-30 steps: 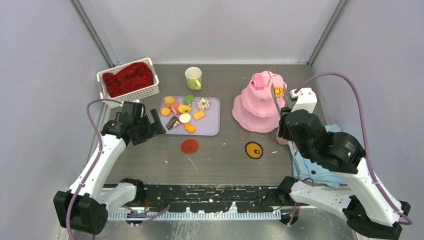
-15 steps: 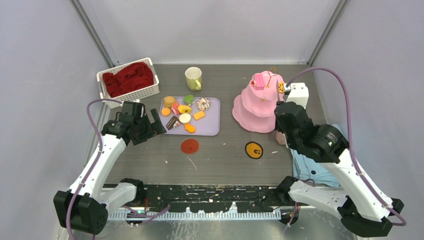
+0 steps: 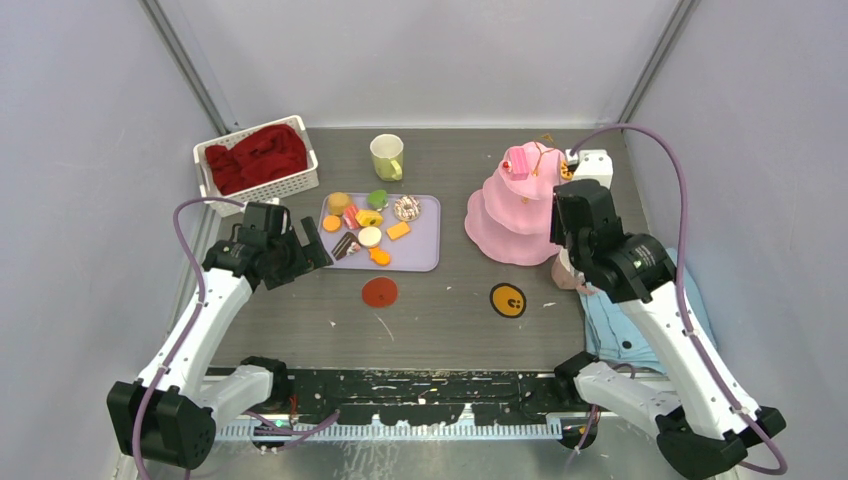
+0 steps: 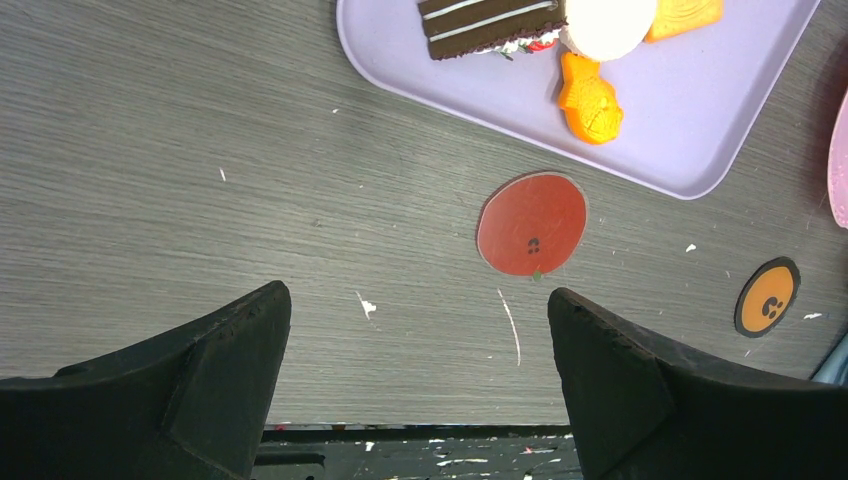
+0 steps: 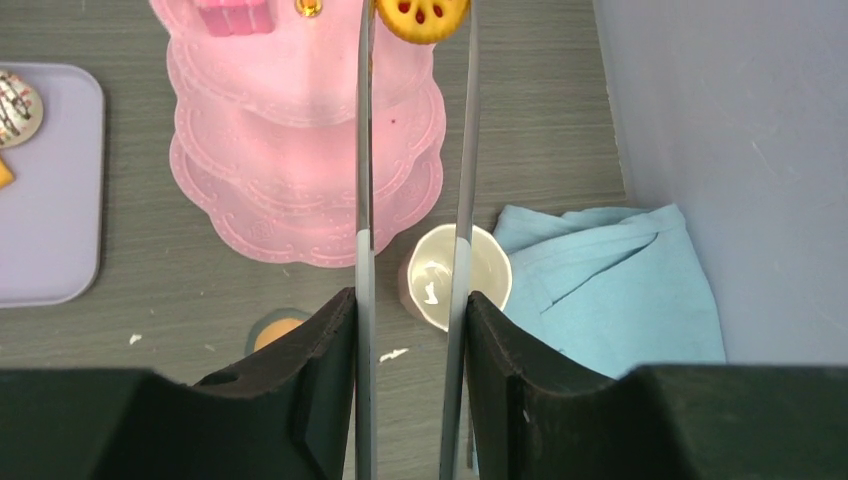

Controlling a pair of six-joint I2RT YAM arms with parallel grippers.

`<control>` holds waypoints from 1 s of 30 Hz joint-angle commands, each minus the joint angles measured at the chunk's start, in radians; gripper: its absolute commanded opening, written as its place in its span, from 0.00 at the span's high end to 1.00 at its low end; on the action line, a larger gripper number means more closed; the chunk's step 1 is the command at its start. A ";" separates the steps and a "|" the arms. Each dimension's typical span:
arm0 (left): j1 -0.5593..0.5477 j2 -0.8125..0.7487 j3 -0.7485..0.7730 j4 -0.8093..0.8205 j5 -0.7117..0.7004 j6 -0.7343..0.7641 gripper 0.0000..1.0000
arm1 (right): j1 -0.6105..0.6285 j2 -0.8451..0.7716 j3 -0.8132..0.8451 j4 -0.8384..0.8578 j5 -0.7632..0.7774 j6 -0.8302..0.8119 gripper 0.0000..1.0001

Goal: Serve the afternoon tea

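My right gripper has the yellow jam cookie (image 3: 566, 171) flat in the tongs, and there is open space beside the pink cake (image 3: 547, 168). It should keep moving inward and let the cookie go there.
The pink three-tier stand (image 3: 512, 212) stands at the right and carries a pink cake (image 3: 517, 162) on its top tier. My right gripper (image 5: 408, 300) is shut on metal tongs (image 5: 366, 150), which pinch a yellow jam cookie (image 5: 421, 15) over the stand's (image 5: 290, 150) right edge. The pink mug (image 5: 458, 276) sits just right of the stand's foot. The yellow-green mug (image 3: 387, 156) stands at the back. Several toy pastries (image 3: 369, 222) lie on a lavender tray (image 3: 423, 255). My left gripper (image 4: 420, 300) is open and empty, above the table beside the tray's left end.
A folded light-blue towel (image 5: 610, 285) lies right of the pink mug against the wall. A red coaster (image 3: 380, 292) and an orange coaster (image 3: 508, 300) lie in front. A white basket of red cloth (image 3: 257, 160) stands at the back left.
My right arm has swung back and left, carrying the tongs and cookie closer to the stand's top. The left arm has not moved.
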 commanded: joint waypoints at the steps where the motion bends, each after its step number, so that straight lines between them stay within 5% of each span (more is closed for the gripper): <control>1: -0.005 -0.021 0.007 0.044 0.001 0.017 0.01 | -0.098 0.016 -0.001 0.149 -0.093 -0.077 0.67; 18: -0.004 -0.015 0.004 0.045 -0.006 0.022 0.00 | -0.201 0.092 -0.010 0.242 -0.253 -0.108 0.68; 30: -0.005 -0.012 0.007 0.045 -0.007 0.025 0.00 | -0.218 0.128 -0.016 0.272 -0.279 -0.105 0.49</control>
